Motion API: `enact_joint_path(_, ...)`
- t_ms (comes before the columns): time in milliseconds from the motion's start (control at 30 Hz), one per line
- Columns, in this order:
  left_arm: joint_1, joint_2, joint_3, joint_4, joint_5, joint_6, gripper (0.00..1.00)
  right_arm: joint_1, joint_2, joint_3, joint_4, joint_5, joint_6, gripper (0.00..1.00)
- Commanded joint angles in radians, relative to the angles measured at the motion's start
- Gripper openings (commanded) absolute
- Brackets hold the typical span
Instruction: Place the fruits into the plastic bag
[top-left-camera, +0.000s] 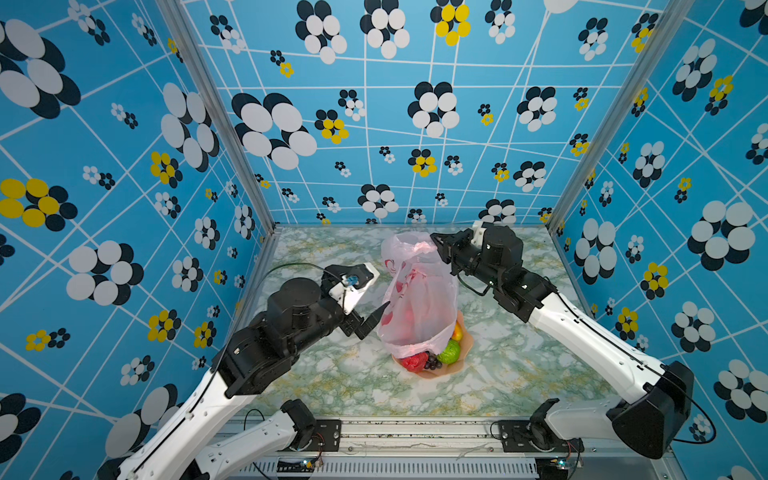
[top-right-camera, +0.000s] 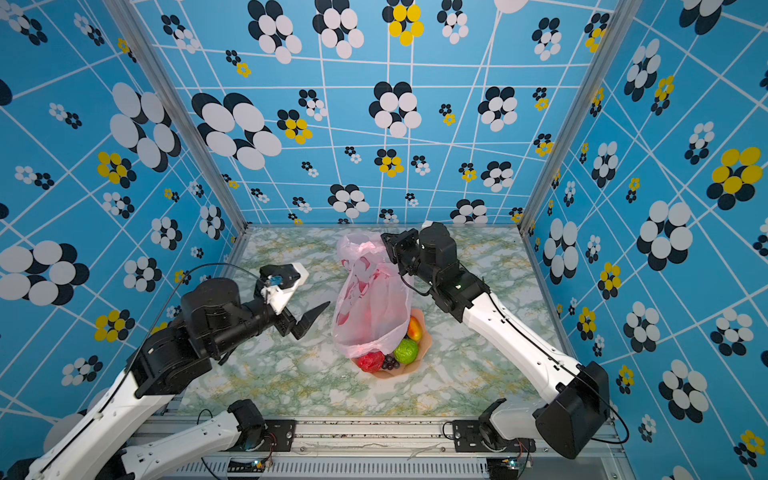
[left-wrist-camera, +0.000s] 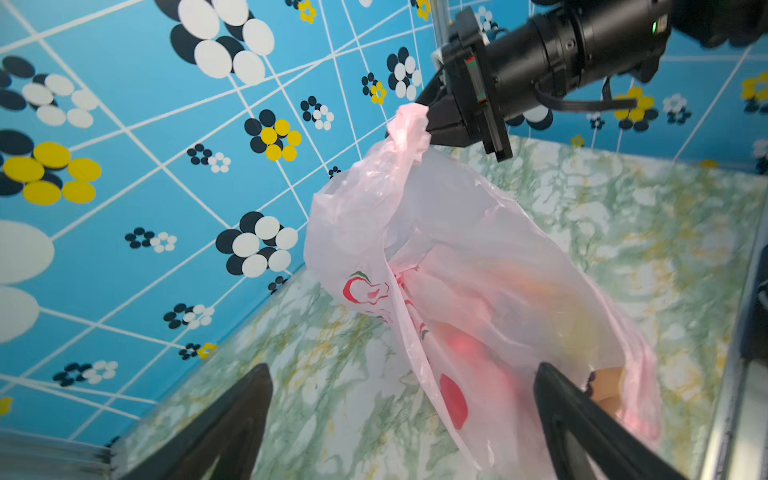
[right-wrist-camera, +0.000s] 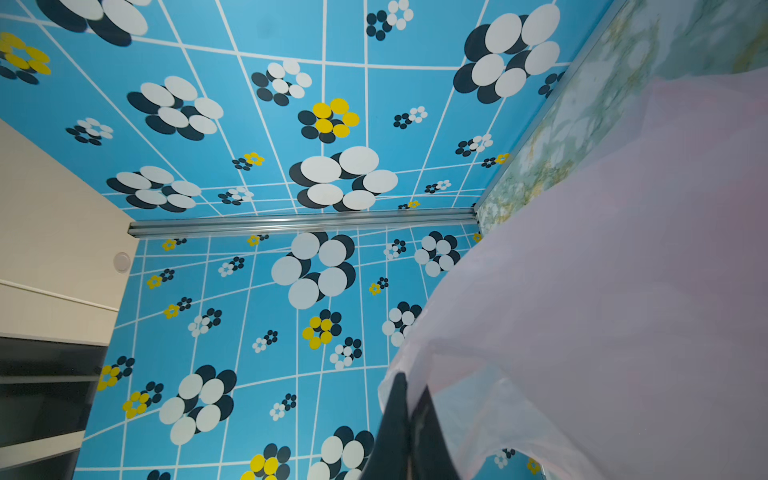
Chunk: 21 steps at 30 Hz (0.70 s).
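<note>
The bag droops over the bowl from my right gripper, so my left gripper should take the bunched top handle (left-wrist-camera: 406, 134), freeing my right gripper for the other edge.
The pale-pink plastic bag (top-left-camera: 419, 291) (top-right-camera: 374, 299) hangs upright from my right gripper (top-left-camera: 434, 241) (top-right-camera: 384, 241) (right-wrist-camera: 405, 386), which is shut on its bunched top handle (left-wrist-camera: 409, 124). The bag's bottom droops over a peach bowl (top-left-camera: 465, 343) (top-right-camera: 424, 345). In the bowl lie a bumpy red fruit (top-left-camera: 414, 361) (top-right-camera: 370, 360), a dark grape bunch (top-left-camera: 432, 362) (top-right-camera: 390, 362), a green round fruit (top-left-camera: 449, 352) (top-right-camera: 406, 350) and a red-yellow mango (top-left-camera: 457, 332) (top-right-camera: 414, 328). A red shape glows through the bag's film (left-wrist-camera: 465, 345). My left gripper (top-left-camera: 376, 320) (top-right-camera: 313, 318) (left-wrist-camera: 402, 368) stands open just left of the bag, holding nothing.
The green-marbled tabletop (top-left-camera: 332, 386) is boxed in by blue flowered walls on three sides, with metal posts (top-left-camera: 232, 137) at the back corners. A metal rail (top-left-camera: 415, 432) with both arm bases runs along the front edge.
</note>
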<state>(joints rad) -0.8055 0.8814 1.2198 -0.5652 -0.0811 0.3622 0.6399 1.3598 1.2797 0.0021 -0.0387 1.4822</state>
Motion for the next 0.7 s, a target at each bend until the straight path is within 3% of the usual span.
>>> enact_joint_path(0,-0.025,0.093,0.065,0.104,-0.074,0.242,0.99,0.023,0.016,0.069,-0.066,-0.026,-0.090,0.00)
enact_joint_path(267,-0.029,0.337,0.266,0.082,-0.087,0.269,0.99,0.055,0.036,0.107,-0.082,-0.032,-0.122,0.00)
enact_joint_path(333,-0.029,0.361,0.291,0.095,-0.107,0.255,0.94,0.059,0.038,0.108,-0.082,-0.032,-0.124,0.00)
enact_joint_path(567,-0.031,0.425,0.360,0.043,-0.157,0.252,0.57,0.061,0.039,0.113,-0.078,-0.035,-0.136,0.00)
enact_joint_path(667,-0.031,0.439,0.372,0.031,-0.137,0.243,0.32,0.061,0.043,0.112,-0.074,-0.044,-0.139,0.00)
